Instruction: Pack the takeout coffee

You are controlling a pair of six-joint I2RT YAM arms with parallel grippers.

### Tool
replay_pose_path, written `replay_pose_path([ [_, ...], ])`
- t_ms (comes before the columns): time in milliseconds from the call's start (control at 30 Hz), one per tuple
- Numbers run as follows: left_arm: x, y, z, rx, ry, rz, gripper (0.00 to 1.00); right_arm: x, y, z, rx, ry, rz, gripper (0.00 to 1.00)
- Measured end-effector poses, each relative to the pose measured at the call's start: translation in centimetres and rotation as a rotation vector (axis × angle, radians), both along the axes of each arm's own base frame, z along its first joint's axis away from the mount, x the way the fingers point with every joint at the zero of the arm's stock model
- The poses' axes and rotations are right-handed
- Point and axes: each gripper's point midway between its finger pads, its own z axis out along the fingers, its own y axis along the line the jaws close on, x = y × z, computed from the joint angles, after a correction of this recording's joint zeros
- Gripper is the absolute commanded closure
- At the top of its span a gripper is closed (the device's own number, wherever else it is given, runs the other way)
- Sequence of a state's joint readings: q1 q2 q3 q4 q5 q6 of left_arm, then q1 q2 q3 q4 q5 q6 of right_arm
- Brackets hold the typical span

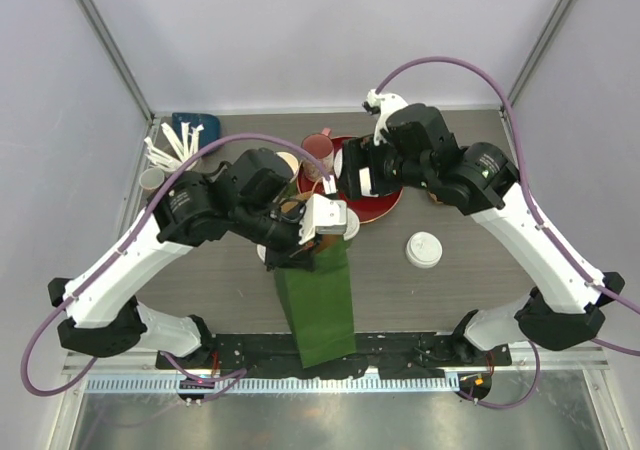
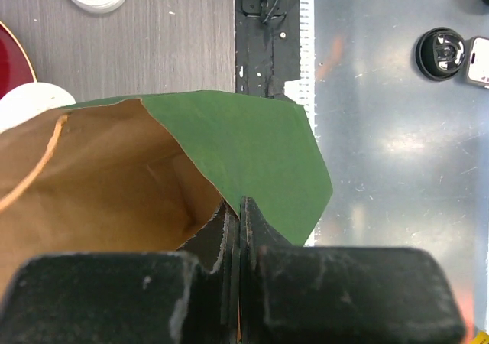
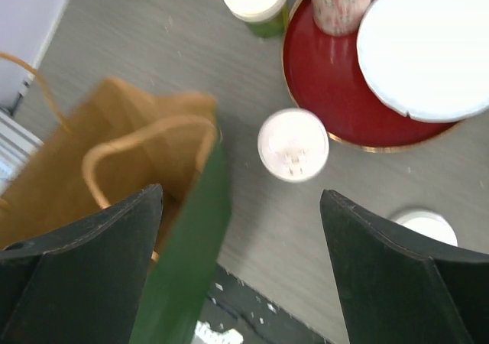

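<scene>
The bag stands crooked (image 1: 318,312) in my left gripper. Next, my right gripper takes hold of the bag's rim (image 3: 214,121) and turns it square, so that my left gripper is free for the cups.
A green paper bag (image 1: 322,305) with a brown inside is held up, tilted, over the table's near edge, its mouth open (image 2: 99,176). My left gripper (image 1: 298,238) is shut on the bag's rim (image 2: 243,203). A loose white lid (image 1: 350,225) lies on the table beside the bag; it also shows in the right wrist view (image 3: 293,144). A lidded green cup (image 3: 254,0) stands further back (image 1: 288,162). My right gripper (image 1: 342,182) hangs open and empty (image 3: 241,195) above the bag's edge and a loose white lid.
A red tray (image 1: 388,202) holds a pink speckled mug (image 1: 318,150) and a white round plate (image 3: 428,46). A loose white lid (image 1: 423,250) lies right of the bag. A blue holder with white utensils (image 1: 186,133) and a grey cup (image 1: 152,178) stand at the back left.
</scene>
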State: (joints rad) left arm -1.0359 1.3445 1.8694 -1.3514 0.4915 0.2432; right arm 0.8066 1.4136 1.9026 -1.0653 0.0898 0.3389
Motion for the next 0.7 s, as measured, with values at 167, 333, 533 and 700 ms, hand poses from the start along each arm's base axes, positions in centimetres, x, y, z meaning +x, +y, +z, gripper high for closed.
replay_pose_path([
  [167,-0.3,-0.8,-1.0,0.045,-0.04,-0.02,1.0,-1.5,-1.4,-2.4,-0.056,0.048,-0.016,0.09],
  [333,0.3,-1.7,-2.6,0.099,-0.12,-0.029,1.0,-2.6,-1.3,-4.2,-0.025,0.092,-0.008,0.09],
  [533,0.6,-2.0,-4.5,0.154,-0.172,-0.041,1.0,-4.7,0.5,-7.2,-0.005,0.172,0.082,0.15],
  [700,0.6,-2.5,-5.2,0.171,-0.194,-0.052,1.0,-6.2,1.6,-9.3,-0.016,0.222,0.138,0.26],
])
